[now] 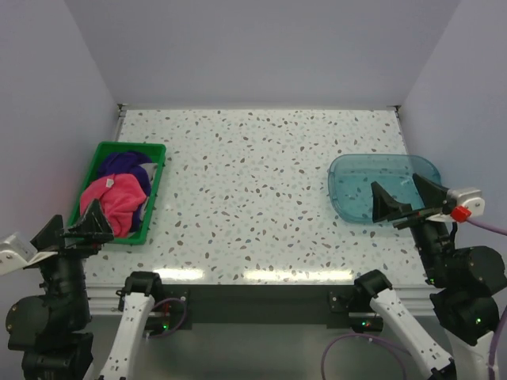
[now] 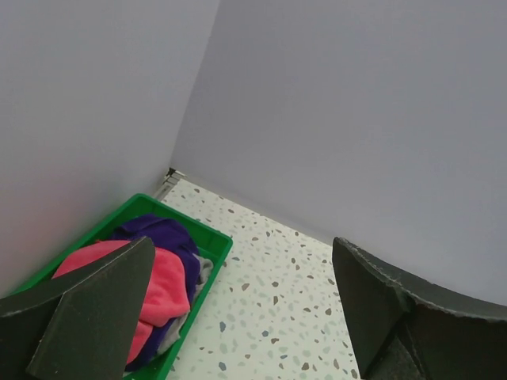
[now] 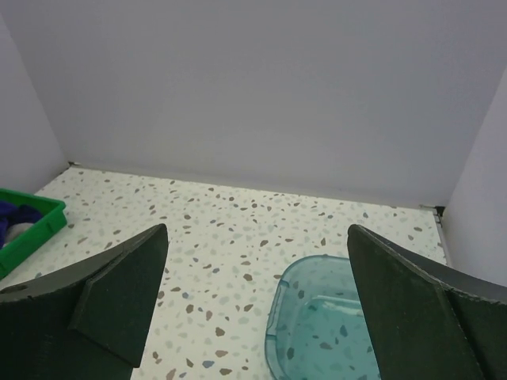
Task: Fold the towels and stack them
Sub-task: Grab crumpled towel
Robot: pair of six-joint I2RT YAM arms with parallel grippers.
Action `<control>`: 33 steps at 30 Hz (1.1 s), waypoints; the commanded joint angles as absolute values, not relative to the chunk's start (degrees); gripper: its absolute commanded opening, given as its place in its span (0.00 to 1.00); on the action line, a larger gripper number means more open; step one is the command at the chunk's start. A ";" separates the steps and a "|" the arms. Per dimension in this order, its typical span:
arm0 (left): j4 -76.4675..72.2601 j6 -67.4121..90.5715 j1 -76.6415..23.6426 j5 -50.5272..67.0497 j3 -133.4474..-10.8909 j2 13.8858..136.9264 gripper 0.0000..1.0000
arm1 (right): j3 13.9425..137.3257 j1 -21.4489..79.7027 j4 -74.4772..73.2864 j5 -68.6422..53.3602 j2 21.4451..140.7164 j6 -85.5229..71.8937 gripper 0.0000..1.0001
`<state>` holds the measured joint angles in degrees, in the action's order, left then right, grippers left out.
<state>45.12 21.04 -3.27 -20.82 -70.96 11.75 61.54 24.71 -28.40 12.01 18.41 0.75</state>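
The hot pink towel lies uncovered on top of the dark purple towel, so my left gripper should stay open and go on moving toward the pink folds until its fingers are on both sides of them.
The towels lie crumpled in a heap inside a green bin at the table's left. A hot pink towel is on top at the near end, a dark purple towel lies behind it, and a bit of pale grey towel shows at the bin's right wall. My left gripper hovers open and empty over the bin's near end. The right gripper hangs open and empty above a teal tray. In the left wrist view the pink towel sits just past the left gripper's left finger.
A translucent teal tray with nothing in it stands at the right of the speckled table; the right wrist view shows the tray's rim below the right gripper. Pale walls close off the back and both sides.
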 commanded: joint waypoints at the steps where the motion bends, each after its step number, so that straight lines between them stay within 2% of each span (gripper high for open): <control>1: 43.95 23.64 -2.81 -20.30 -68.47 12.31 1.00 | 59.86 24.79 -25.58 11.78 19.42 -3.33 0.99; 6: 42.89 27.15 -2.81 -20.13 -62.33 13.44 1.00 | 55.39 24.79 -25.13 12.48 20.65 -8.25 0.99; 11: 42.80 29.96 -2.81 -18.81 -56.35 21.87 1.00 | 53.53 24.79 -27.16 12.83 25.65 -10.63 0.99; 18: 38.24 32.69 -2.81 -15.03 -51.77 44.71 1.00 | 51.94 24.87 -29.35 7.83 37.07 -11.60 0.99; 22: 35.16 31.82 -2.37 -23.34 -54.05 58.58 1.00 | 51.59 24.87 -29.80 3.97 44.02 -11.16 0.99; 24: 34.11 29.71 -0.02 -26.36 -55.72 64.04 1.00 | 49.85 24.79 -28.05 0.19 44.82 -11.25 0.99; 27: 31.82 28.57 8.84 -26.28 -56.34 69.23 1.00 | 48.43 25.22 -25.23 -3.33 45.26 -11.78 0.99; 33: 29.62 29.44 14.33 -24.08 -56.69 77.15 0.97 | 48.08 27.07 -24.61 -1.59 46.14 -10.37 0.99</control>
<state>33.36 29.39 13.58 -23.14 -54.22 75.09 47.86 26.35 -27.70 -0.73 46.11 -10.90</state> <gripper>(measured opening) 0.971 0.986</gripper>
